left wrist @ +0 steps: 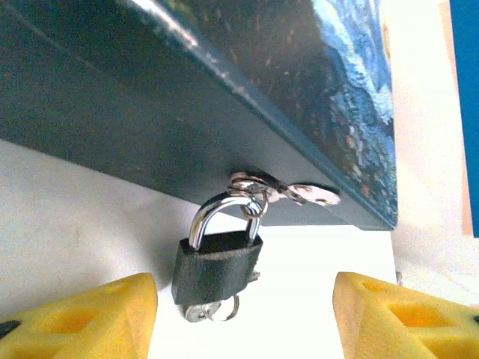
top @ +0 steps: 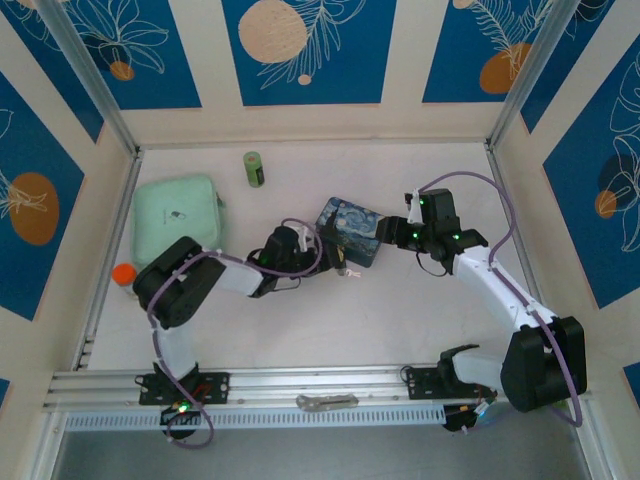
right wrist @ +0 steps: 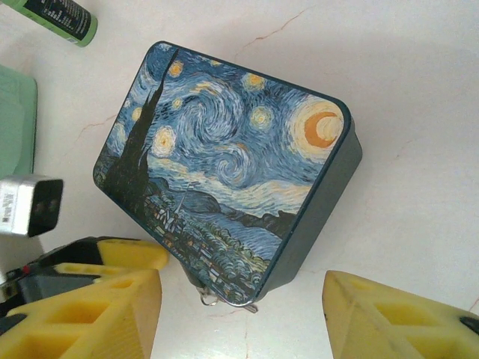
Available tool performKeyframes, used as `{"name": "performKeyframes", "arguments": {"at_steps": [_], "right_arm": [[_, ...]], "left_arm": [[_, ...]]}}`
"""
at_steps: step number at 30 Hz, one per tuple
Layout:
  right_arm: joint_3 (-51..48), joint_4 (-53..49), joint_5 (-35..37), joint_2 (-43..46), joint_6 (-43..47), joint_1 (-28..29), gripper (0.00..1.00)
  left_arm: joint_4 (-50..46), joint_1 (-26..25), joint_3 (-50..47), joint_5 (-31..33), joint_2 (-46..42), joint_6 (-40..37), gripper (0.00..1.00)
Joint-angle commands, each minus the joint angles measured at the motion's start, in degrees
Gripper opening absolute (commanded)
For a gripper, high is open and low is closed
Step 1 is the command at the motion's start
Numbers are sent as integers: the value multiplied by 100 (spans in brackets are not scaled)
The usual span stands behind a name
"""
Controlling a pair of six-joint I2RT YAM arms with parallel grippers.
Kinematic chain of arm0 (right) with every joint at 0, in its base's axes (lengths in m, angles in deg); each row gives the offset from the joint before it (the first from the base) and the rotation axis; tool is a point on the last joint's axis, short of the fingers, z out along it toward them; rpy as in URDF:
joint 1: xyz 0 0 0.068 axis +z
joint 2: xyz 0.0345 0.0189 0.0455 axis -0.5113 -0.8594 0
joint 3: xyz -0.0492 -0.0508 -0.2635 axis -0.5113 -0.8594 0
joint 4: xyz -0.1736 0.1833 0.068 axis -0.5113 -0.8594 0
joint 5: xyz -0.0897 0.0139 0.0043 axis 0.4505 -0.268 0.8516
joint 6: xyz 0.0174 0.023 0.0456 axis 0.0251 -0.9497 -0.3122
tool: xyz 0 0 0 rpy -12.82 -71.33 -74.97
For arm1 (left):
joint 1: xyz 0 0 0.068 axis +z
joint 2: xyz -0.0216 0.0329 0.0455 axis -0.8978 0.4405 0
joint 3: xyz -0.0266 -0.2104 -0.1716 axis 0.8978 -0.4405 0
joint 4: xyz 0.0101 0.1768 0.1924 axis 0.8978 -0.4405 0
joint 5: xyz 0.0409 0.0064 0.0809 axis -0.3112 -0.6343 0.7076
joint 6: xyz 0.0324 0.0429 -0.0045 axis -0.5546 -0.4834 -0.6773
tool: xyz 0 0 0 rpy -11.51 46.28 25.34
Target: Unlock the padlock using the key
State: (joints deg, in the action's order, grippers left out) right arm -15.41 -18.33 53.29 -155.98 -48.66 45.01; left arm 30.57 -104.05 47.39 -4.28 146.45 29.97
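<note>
The padlock hangs tilted, its broad side [left wrist: 211,278] facing my left gripper, so next I grip the padlock's body [left wrist: 221,258] edge-on and steady it before turning the key.
The small dark padlock [left wrist: 217,265] hangs by its silvery shackle from the latch on the blue starry tin [left wrist: 224,90]. The key [left wrist: 198,312] sits in the padlock's underside, with its silvery head and a thin ring showing. My left gripper [left wrist: 243,321] is open, its yellow fingers [left wrist: 90,314] spread either side of the padlock and not touching it. My right gripper [right wrist: 243,314] is also open, over the near corner of the tin [right wrist: 224,164], where a wire ring [right wrist: 213,298] peeks out under the edge. From above, the left gripper [top: 330,255] and right gripper [top: 392,232] flank the tin [top: 350,232].
A pale green case [top: 178,215] lies at the back left with a green bottle [top: 255,168] behind it. An orange cap [top: 123,273] sits by the left wall. A flat silvery metal piece [top: 325,402] rests on the front rail.
</note>
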Motion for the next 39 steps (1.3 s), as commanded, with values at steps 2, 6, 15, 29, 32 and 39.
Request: {"name": "performKeyframes", "arguments": {"at_steps": [2,6,15,29,32,39], "right_arm": [[82,61,12,20,-48,25,59],[132,61,-1,-69,-44,60,59],[86,8,-40,-23,33,125,59],[4,-54,122,268,-8,206,58],[23,-79,123,263,-1,243,58],[-8,-106,183,305,-8,270,58]], "left_arm": [[-144,72,-76,234,-362,-207,62],[-501,39,238,127,-272,-554,55],[-978,-181,660,273,61,-835,57],[-1726,-390,876,836,373,-985,51],[-1495,-412,803,778,494,-909,49],[-1246,-568,1046,537,798,-782,44]]}}
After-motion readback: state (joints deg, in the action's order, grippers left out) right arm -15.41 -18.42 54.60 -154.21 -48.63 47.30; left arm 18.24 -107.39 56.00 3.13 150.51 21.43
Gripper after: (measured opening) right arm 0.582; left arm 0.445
